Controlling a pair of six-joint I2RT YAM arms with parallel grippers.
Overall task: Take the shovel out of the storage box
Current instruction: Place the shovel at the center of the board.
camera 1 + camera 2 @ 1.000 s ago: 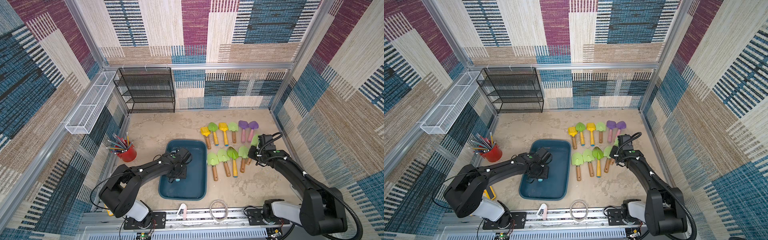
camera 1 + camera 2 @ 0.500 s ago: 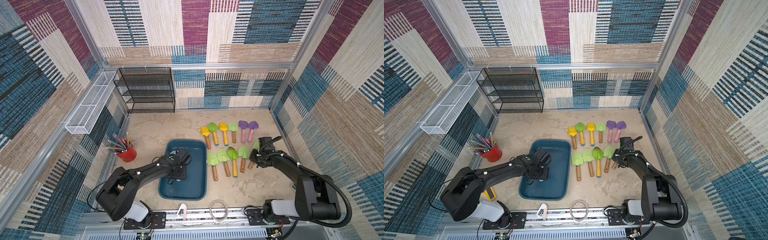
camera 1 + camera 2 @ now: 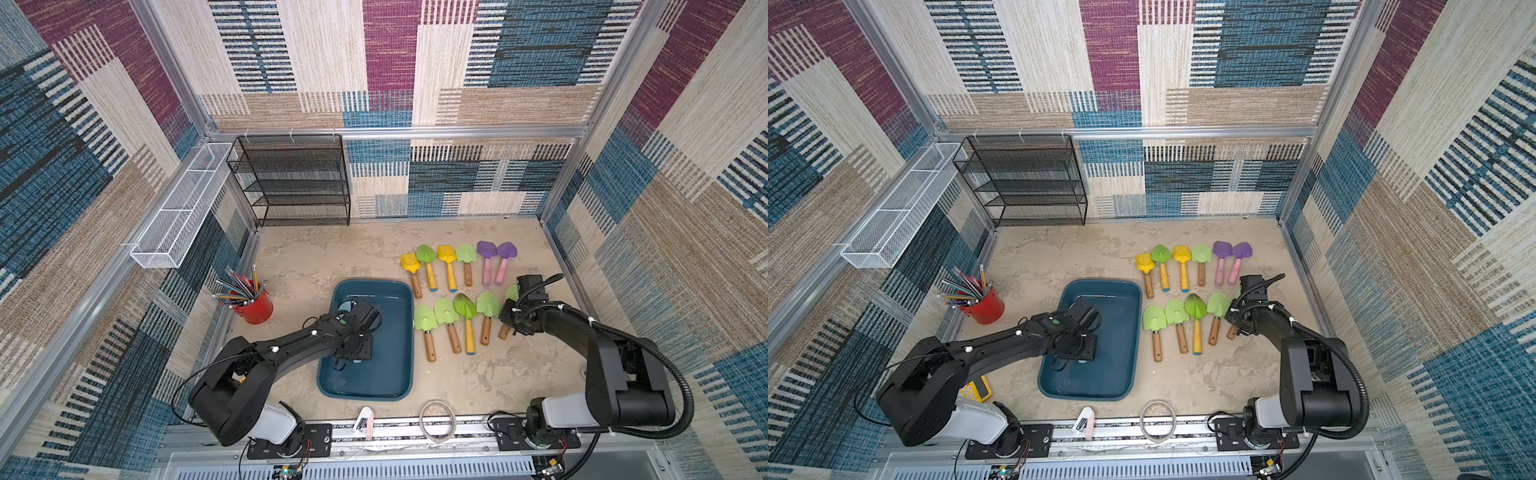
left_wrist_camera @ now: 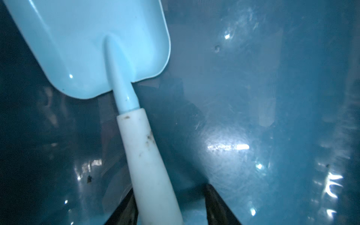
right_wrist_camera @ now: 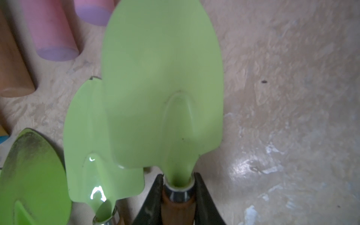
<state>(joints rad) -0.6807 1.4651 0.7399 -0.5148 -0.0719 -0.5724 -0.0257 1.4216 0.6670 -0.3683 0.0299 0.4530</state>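
The shovel is in the box, to the left of the shovel rows, so the robot's left gripper should lift the shovel and the right gripper should take the shovel's handle near the shovel's blade.
The storage box is a dark teal tub on the table. In it lies a shovel with a light-blue blade and a white handle. In both top views my left arm hides nearly all of it. My left gripper is down inside the box, open astride the handle. One finger touches the handle and the other stands apart from it. My right gripper is shut on the brown handle of a green shovel, low over the table at the right end of the near row.
Two rows of shovels lie on the table right of the box. Among them are green, yellow and purple ones. A red pencil cup stands left of the box. A black mesh rack and a white wire basket are at the back left. A tape ring lies at the front edge.
The right arm has come down toward the table and its gripper has shifted slightly nearer the front, still holding the green shovel. The left arm has barely moved.
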